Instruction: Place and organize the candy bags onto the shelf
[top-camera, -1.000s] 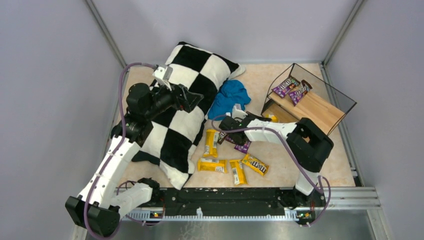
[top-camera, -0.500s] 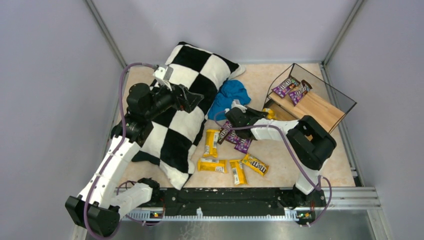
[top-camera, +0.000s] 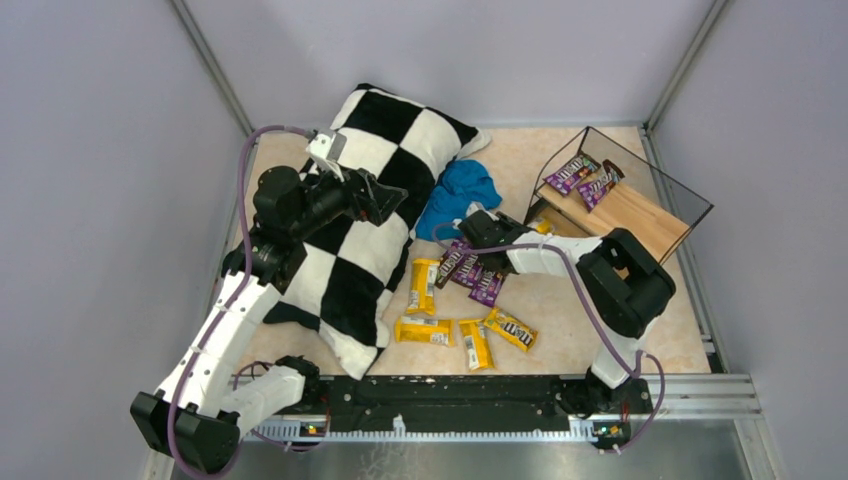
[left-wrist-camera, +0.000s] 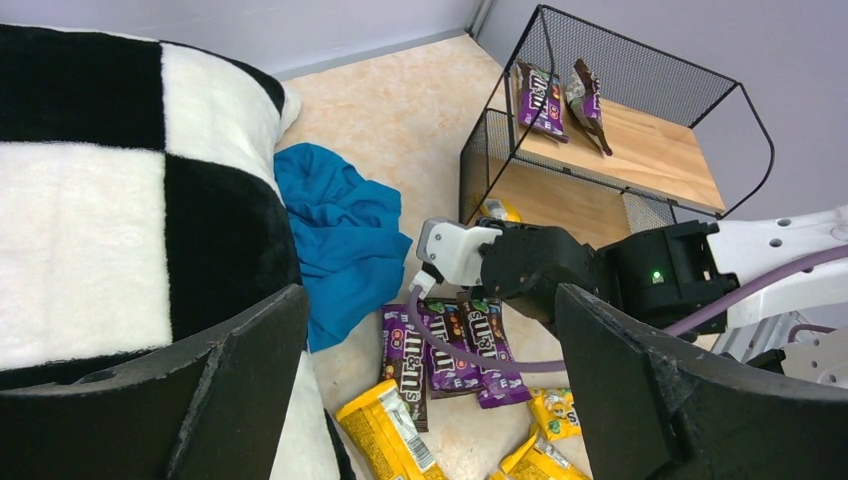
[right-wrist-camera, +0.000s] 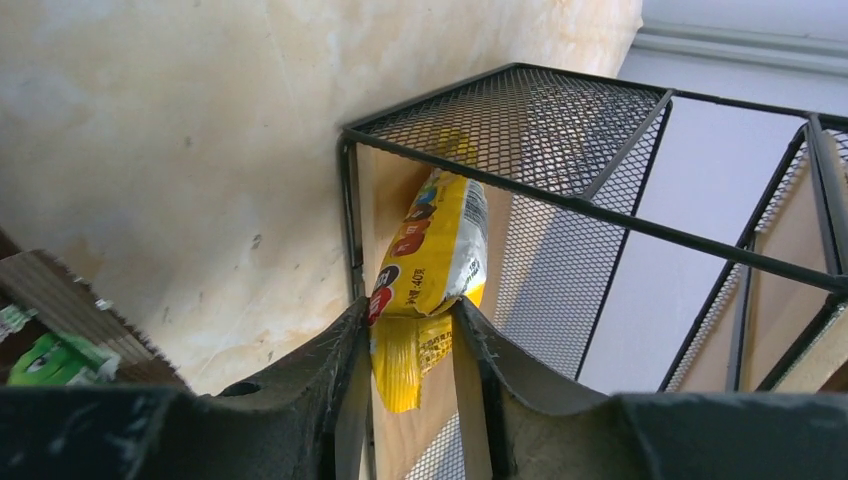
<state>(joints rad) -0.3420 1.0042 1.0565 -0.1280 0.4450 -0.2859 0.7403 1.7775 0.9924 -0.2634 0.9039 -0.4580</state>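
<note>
Next, my right gripper moves the yellow candy bag farther in behind the shelf's mesh side (right-wrist-camera: 520, 130) and only then leaves the shelf, because the yellow candy bag's near end (right-wrist-camera: 401, 362) is too near the open edge of the lower board.
The shelf (top-camera: 640, 215) stands at the back right, with two purple candy bags (top-camera: 585, 178) on its top board. My right gripper (right-wrist-camera: 408, 308) reaches into the shelf's lower tier at its left corner (top-camera: 520, 228). Its jaws have parted and let go of a yellow candy bag (right-wrist-camera: 430, 250), which lies loose between the fingertips with its tail sticking out in the gap. On the floor lie three purple bags (top-camera: 470, 270) and several yellow ones (top-camera: 425, 330). My left gripper (left-wrist-camera: 430, 300) hangs wide open over the pillow, holding nothing.
A black-and-white checkered pillow (top-camera: 370, 200) covers the left half of the floor. A blue cloth (top-camera: 458, 195) lies beside it, just behind the right wrist. The right arm's purple cable (left-wrist-camera: 480, 355) drapes over the purple bags. Grey walls close in the cell.
My right gripper has come down a little at the shelf's lower tier with the yellow bag, and its jaws have started to open to release the bag. The left arm has not moved.
</note>
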